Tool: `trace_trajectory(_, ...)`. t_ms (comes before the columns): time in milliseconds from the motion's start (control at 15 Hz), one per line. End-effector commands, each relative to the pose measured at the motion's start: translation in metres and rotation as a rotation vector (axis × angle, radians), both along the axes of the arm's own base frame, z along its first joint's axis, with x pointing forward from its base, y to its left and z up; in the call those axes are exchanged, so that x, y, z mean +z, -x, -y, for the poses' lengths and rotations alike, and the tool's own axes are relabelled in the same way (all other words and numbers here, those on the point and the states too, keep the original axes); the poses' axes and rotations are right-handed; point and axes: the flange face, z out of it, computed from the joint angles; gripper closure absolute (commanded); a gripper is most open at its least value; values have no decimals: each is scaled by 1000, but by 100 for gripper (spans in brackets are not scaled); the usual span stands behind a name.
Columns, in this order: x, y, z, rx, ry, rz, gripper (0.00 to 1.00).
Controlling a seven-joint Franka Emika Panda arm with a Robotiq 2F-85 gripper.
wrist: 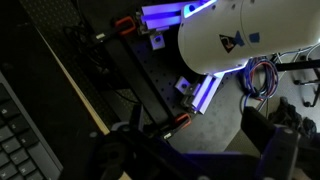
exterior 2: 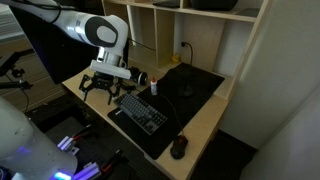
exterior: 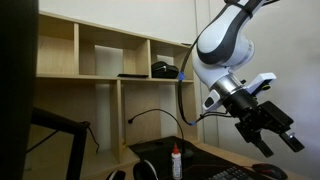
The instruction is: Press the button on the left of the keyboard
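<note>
My gripper should point straight down and swing back toward the keyboard (exterior 2: 140, 112) before it presses, because it slants out past the desk's edge (wrist: 83, 98), away from the keys.
The flat black keyboard (exterior 2: 141, 110) lies diagonally on a dark mat on the desk; its keys also show at the left edge of the wrist view (wrist: 14, 132) and at the bottom of an exterior view (exterior: 234, 174). My gripper (exterior 2: 98, 88) hangs above the desk's edge, just beyond the keyboard's near end, touching nothing. Its fingers are spread apart with nothing between them, in both exterior views (exterior: 277, 143) and in the wrist view (wrist: 195, 160). Single keys can be made out.
A small white bottle with a red cap (exterior 2: 153, 84) stands close to the gripper by the keyboard. A dark mouse (exterior 2: 179, 147) sits at the keyboard's other end. A round black object (exterior 2: 187, 88) lies on the mat. Wooden shelves (exterior: 110, 50) rise behind.
</note>
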Motion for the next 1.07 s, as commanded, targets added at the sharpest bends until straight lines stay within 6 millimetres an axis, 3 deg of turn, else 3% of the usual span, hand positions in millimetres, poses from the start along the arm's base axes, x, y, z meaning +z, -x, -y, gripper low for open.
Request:
trace_trajectory(0, 1, 0, 2, 0, -2, 1, 0)
trace_trajectory(133, -20, 3, -10, 50, -29, 6, 0)
trace_trajectory(400, -34, -2, -32, 170, -178, 145, 0)
trace_trajectory(667, -43, 0, -50, 187, -378, 188, 0)
trace_trajectory(733, -34, -2, -46, 159, -315, 173, 0)
trace_trajectory(1000, -36, 0, -49, 201, -364, 169, 0)
